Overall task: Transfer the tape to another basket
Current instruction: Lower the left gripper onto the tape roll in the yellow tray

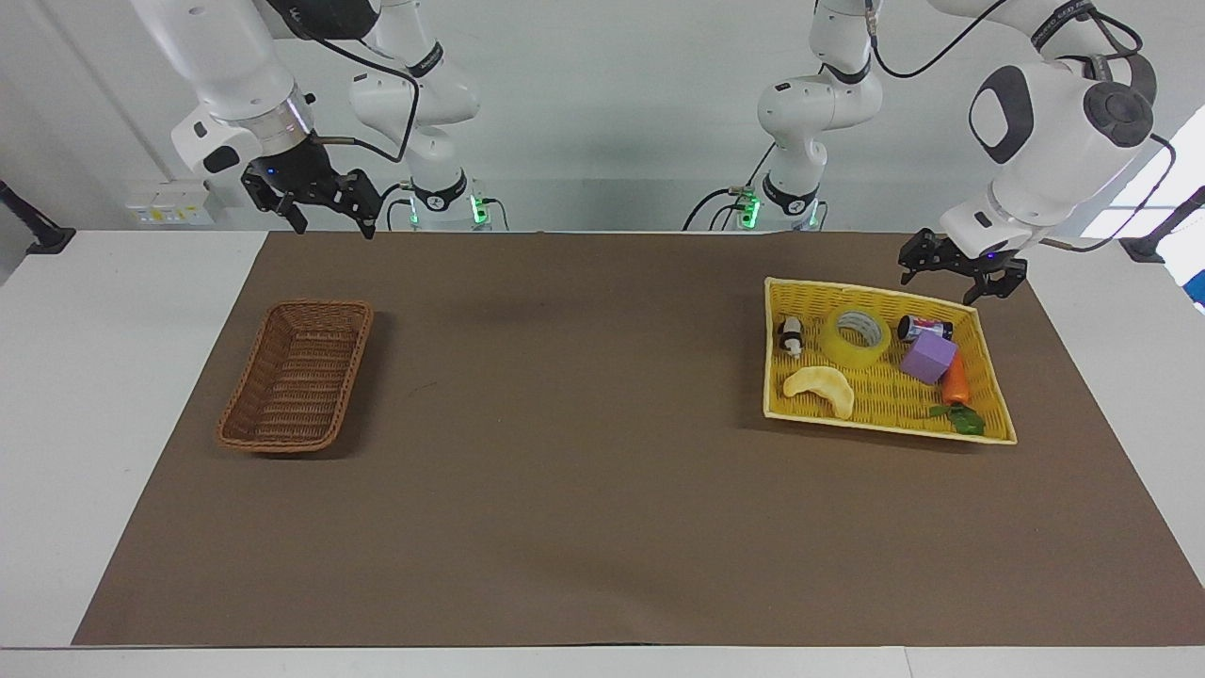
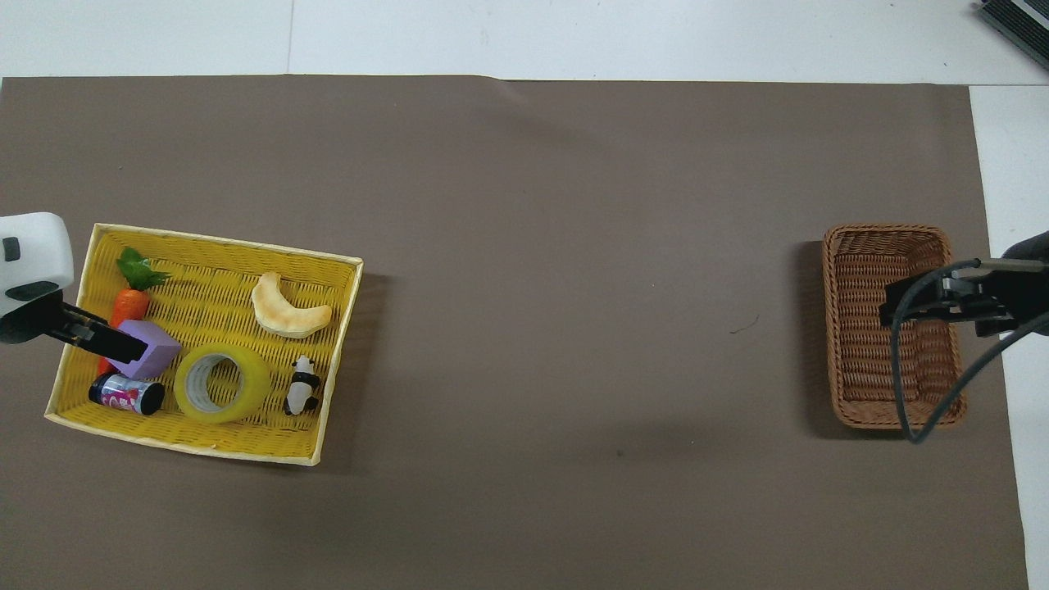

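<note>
Yellow weave is visible through the hole (image 2: 225, 383) of the flat-lying tape (image 2: 255, 383), so I should expect just empty tray underneath when I lift the tape.
The tape (image 1: 855, 338) (image 2: 221, 383), a wide translucent yellow roll with a pale core, lies flat in the yellow woven tray (image 1: 768, 348) (image 2: 229, 243) at the left arm's end of the table. My left gripper (image 1: 951, 282) (image 2: 115, 346) hangs open and empty over the tray's outer end, away from the basket, above the can and purple block, beside the tape but apart from it. The brown wicker basket (image 1: 299, 377) (image 2: 860, 328) sits empty at the right arm's end. My right gripper (image 1: 334, 224) (image 2: 934, 307) waits open, raised high over the brown wicker basket.
Sharing the tray with the tape are a pale crescent piece (image 1: 821, 388), a panda figure (image 1: 791, 336), a small can (image 1: 924, 328), a purple block (image 1: 928, 357) and a carrot (image 1: 956, 384). Brown mat (image 1: 584, 424) spreads between tray and basket.
</note>
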### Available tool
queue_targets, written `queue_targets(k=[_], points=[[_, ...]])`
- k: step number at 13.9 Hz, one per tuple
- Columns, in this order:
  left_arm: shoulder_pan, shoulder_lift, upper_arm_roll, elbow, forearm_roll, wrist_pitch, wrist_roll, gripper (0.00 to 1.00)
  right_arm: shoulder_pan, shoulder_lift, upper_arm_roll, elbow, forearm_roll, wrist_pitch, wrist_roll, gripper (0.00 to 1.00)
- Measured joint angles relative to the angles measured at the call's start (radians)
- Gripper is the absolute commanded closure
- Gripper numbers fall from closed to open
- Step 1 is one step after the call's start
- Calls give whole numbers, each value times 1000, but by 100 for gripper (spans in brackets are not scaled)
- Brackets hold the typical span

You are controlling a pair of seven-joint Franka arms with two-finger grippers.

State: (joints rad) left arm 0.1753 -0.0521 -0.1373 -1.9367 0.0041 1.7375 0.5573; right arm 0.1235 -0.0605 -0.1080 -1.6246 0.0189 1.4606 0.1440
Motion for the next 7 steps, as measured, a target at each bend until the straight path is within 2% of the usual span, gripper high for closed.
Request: queue_targets(k=[4, 7], points=[[6, 8, 5, -116, 0, 113, 129, 0, 0, 0, 0, 0, 0, 0, 0, 0], [6, 74, -1, -152, 0, 180, 175, 0, 0, 0, 0, 0, 0, 0, 0, 0]])
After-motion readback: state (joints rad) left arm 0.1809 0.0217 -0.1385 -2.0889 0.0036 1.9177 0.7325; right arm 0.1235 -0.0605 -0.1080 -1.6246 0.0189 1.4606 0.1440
